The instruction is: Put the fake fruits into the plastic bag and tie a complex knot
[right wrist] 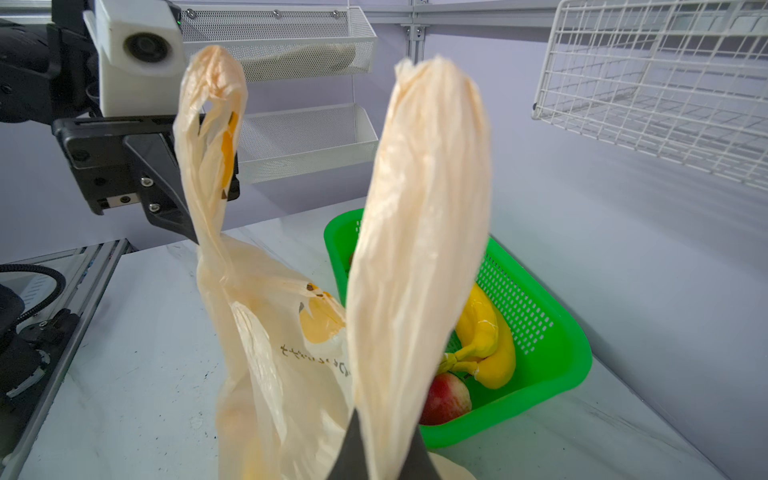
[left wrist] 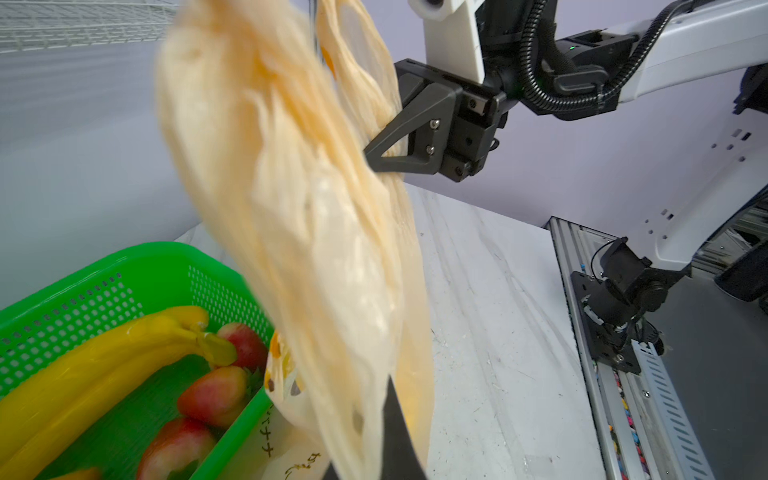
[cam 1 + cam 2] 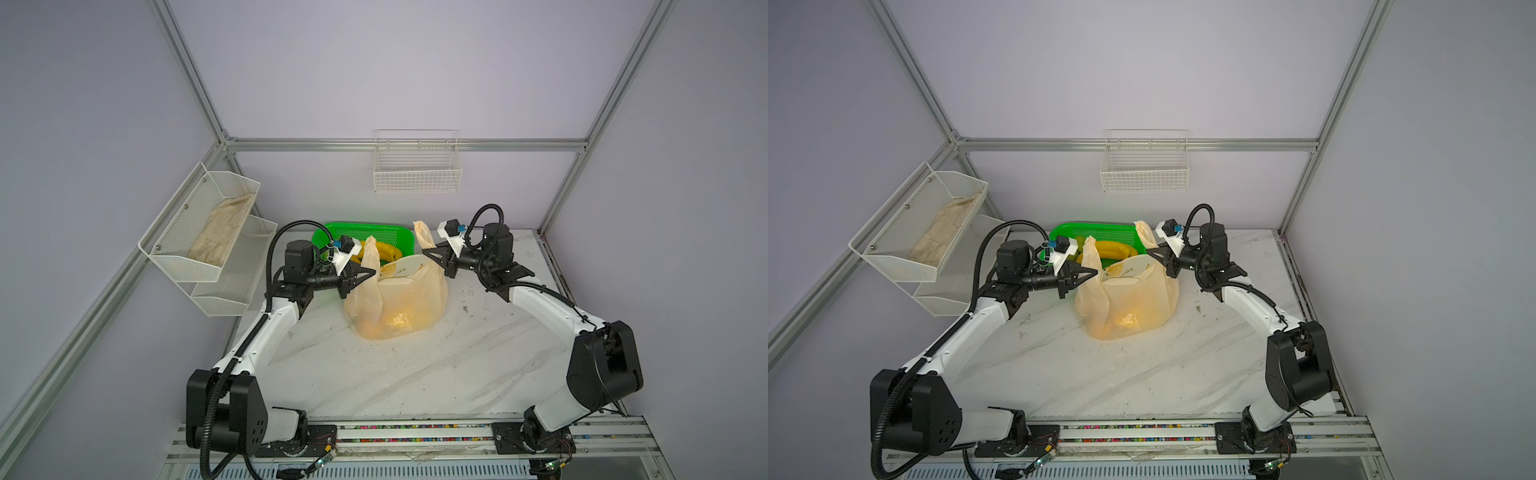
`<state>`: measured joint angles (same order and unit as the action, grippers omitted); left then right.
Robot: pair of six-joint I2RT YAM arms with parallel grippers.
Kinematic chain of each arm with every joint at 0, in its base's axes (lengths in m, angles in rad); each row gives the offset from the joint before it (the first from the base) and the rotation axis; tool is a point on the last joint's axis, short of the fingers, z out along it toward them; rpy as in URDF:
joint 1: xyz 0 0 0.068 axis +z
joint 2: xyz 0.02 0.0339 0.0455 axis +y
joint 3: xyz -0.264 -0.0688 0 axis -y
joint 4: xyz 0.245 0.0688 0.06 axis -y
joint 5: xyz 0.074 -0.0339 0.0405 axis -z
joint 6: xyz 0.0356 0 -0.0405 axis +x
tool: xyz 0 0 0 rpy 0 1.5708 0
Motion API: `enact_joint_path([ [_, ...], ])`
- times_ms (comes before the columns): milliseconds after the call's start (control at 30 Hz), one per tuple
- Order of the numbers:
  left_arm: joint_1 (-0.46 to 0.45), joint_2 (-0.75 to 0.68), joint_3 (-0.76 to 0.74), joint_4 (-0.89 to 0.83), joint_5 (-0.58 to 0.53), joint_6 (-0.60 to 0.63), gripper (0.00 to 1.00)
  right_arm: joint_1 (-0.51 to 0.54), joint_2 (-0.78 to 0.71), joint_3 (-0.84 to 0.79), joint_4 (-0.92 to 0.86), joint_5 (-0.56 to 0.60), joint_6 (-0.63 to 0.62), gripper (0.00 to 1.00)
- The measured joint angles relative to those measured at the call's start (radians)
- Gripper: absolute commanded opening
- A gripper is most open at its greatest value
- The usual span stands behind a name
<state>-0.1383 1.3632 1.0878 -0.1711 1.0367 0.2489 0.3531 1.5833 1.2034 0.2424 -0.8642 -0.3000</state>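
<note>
The handle strips are apart across the bag's opening (image 3: 401, 270), so my left gripper should bring its handle strip over, and my right gripper should open and clamp both strips.
The plastic bag (image 3: 399, 303) (image 3: 1129, 303) stands on the table with yellow-orange fake fruits (image 3: 395, 322) showing dimly through its wall. Its two handle strips are held up and apart. My left gripper (image 3: 374, 272) (image 2: 374, 419) is shut on the left handle strip (image 3: 370, 253) (image 2: 270, 187). My right gripper (image 3: 424, 250) (image 1: 386, 424) is shut on the right handle strip (image 3: 424, 235) (image 1: 424, 228). More fake fruits lie in the green basket (image 3: 365, 232) (image 2: 83, 286) behind the bag: yellow bananas (image 2: 104, 357) (image 1: 486, 345) and red apples (image 2: 212, 395) (image 1: 446, 399). No knot shows.
White mesh shelves (image 3: 208, 249) hang on the left wall, with a beige cloth (image 3: 220, 232) in the upper one. A white wire basket (image 3: 417, 166) hangs on the back wall. The marble table (image 3: 415, 374) ends at a metal rail (image 3: 415, 432) in front.
</note>
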Motion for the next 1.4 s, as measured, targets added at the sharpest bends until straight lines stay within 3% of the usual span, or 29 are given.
enact_joint_path([
  [200, -0.079, 0.119, 0.205, -0.239, -0.036, 0.194, 0.0, 0.0, 0.0, 0.0, -0.001, -0.011, 0.006, 0.19],
  [433, -0.167, 0.215, 0.338, -0.454, -0.122, 0.378, 0.0, -0.002, 0.0, 0.0, -0.015, -0.014, 0.007, 0.32],
  [500, -0.187, 0.25, 0.4, -0.513, -0.154, 0.431, 0.0, -0.007, -0.001, 0.0, -0.031, -0.02, 0.001, 0.41],
  [600, -0.209, 0.28, 0.46, -0.575, -0.197, 0.498, 0.0, -0.023, -0.004, 0.0, -0.054, -0.038, -0.011, 0.44],
  [833, -0.246, 0.359, 0.605, -0.716, -0.289, 0.617, 0.0, -0.065, -0.029, 0.001, -0.073, -0.098, -0.028, 0.42],
  [1100, -0.298, 0.409, 0.688, -0.824, -0.428, 0.735, 0.0, -0.067, -0.003, 0.03, -0.119, -0.13, -0.045, 0.3],
  [1400, -0.336, 0.479, 0.825, -0.89, -0.529, 0.816, 0.0, -0.067, 0.018, 0.03, -0.121, -0.147, -0.047, 0.32],
])
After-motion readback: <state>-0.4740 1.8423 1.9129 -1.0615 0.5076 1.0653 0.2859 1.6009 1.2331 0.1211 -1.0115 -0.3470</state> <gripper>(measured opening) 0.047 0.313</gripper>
